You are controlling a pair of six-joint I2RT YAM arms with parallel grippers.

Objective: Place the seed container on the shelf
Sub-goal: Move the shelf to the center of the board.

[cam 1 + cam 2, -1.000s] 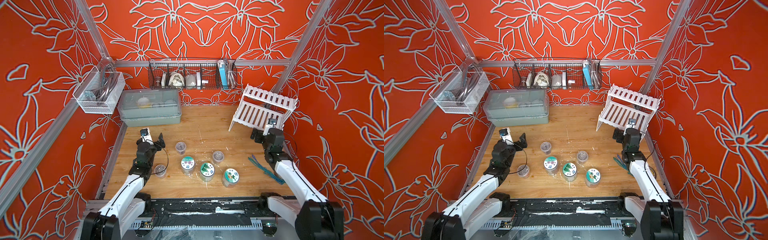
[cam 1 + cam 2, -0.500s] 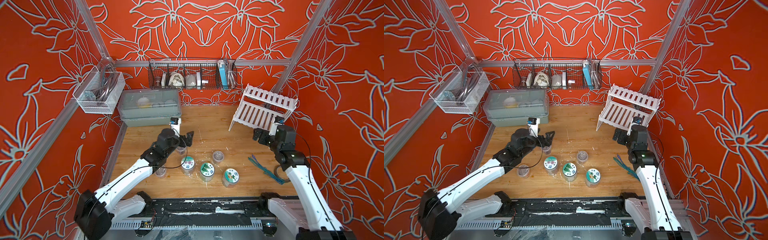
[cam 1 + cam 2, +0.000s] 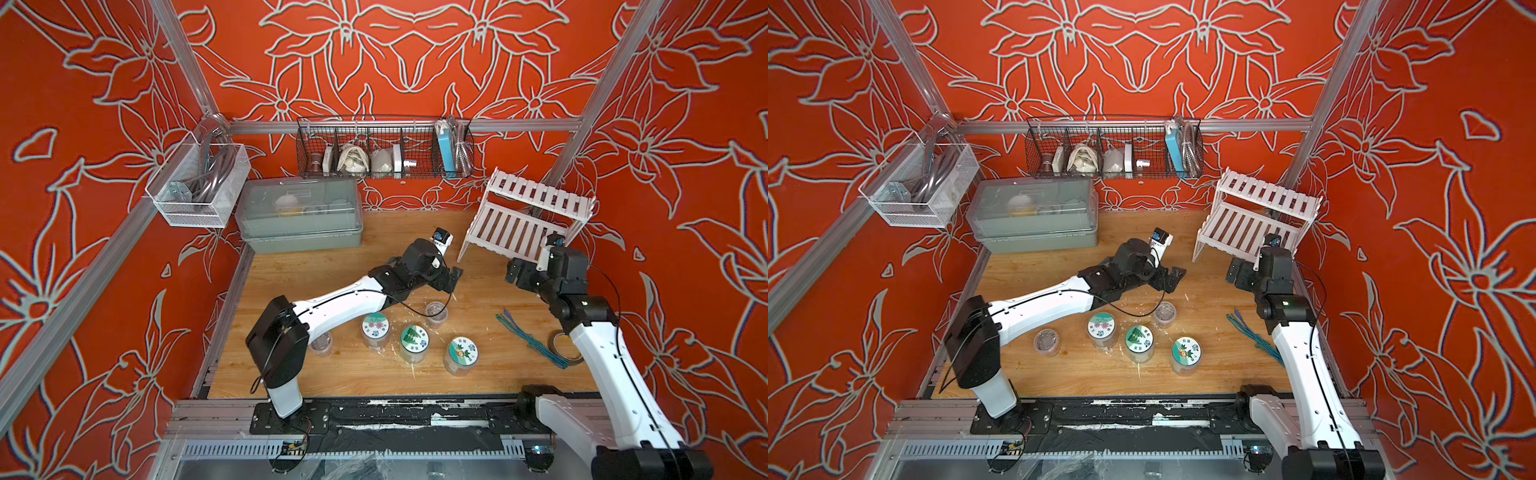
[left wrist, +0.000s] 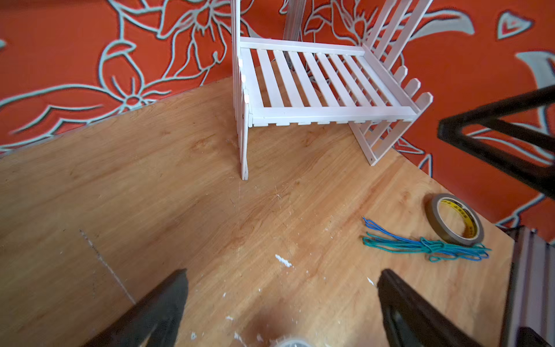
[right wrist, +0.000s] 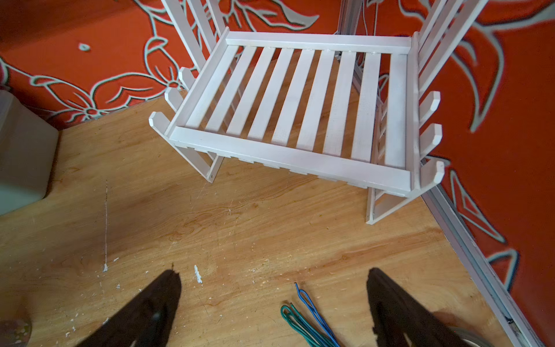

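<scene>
The shelf's nearest front post point(image 3: 464, 248) stands upright in line with my left gripper's open fingers, so I should keep reaching forward until they can close around it point(image 3: 468, 238).
Three seed containers with picture-labelled lids point(image 3: 375, 326) point(image 3: 414, 337) point(image 3: 462, 352) stand in a row near the table's front. A small clear jar point(image 3: 435, 309) stands just behind them, and its rim point(image 4: 289, 344) shows at the edge of the left wrist view. Just behind that jar, over the table's middle, my left gripper point(image 3: 451, 278) point(image 4: 280, 276) is open and empty. The white slatted shelf point(image 3: 523, 220) point(image 4: 315, 81) point(image 5: 300, 105) stands empty at the back right. In front of it hangs my right gripper point(image 3: 515, 272) point(image 5: 273, 276), open and empty.
Another small clear jar point(image 3: 321, 343) stands front left beside the left arm. Blue-green wires point(image 3: 532, 340) and a tape roll point(image 4: 453, 219) lie front right. A grey lidded box point(image 3: 299, 216) sits back left. A black wire basket point(image 3: 384, 149) and a white mesh basket point(image 3: 199, 183) hang on the walls.
My left arm has swung from the table's left side to its middle, toward the shelf. The right arm has risen and shifted a little to the right. Both grippers stayed open.
</scene>
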